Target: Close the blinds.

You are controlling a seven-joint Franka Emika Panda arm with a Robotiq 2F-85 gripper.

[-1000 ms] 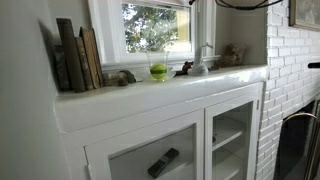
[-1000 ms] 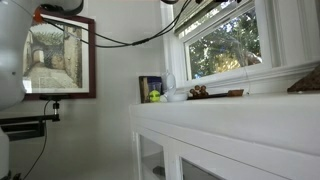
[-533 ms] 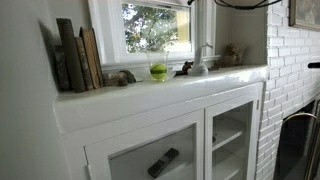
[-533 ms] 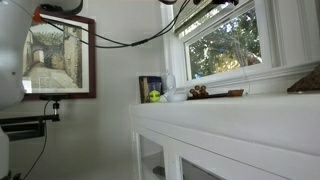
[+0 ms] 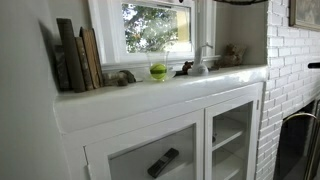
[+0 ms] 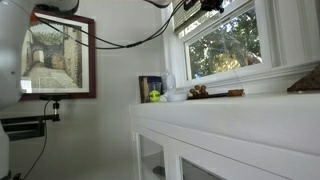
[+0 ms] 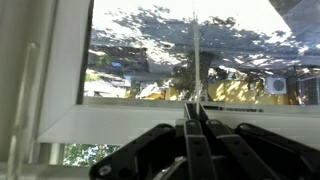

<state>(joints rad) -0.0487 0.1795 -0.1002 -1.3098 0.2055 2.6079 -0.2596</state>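
Observation:
My gripper should gently let the cord (image 7: 196, 55) back up so that the blinds come down. It is holding the cord down in front of the uncovered glass (image 6: 234, 50).
In the wrist view my gripper (image 7: 197, 106) is shut, its dark fingers (image 7: 190, 128) pressed together at the bottom centre. A thin pale cord (image 7: 197, 60) runs straight up from the fingertips across the window pane (image 7: 150, 50); it seems pinched between them. In an exterior view the gripper (image 6: 207, 5) shows only as a dark shape at the top edge, in front of the upper window. The blinds' slats show at the top of the window in one exterior view; the glass below is uncovered and trees are visible through it in both exterior views.
A white window frame (image 7: 70, 120) lies below and beside the gripper. On the white cabinet ledge (image 5: 150, 95) stand books (image 5: 78, 58), a green ball (image 5: 158, 71) and small ornaments (image 5: 186, 69). A black cable (image 6: 130, 42) hangs past a framed picture (image 6: 58, 58).
The gripper has moved a little to the left: in one exterior view more of it shows at the top edge, and the cable has shifted with it.

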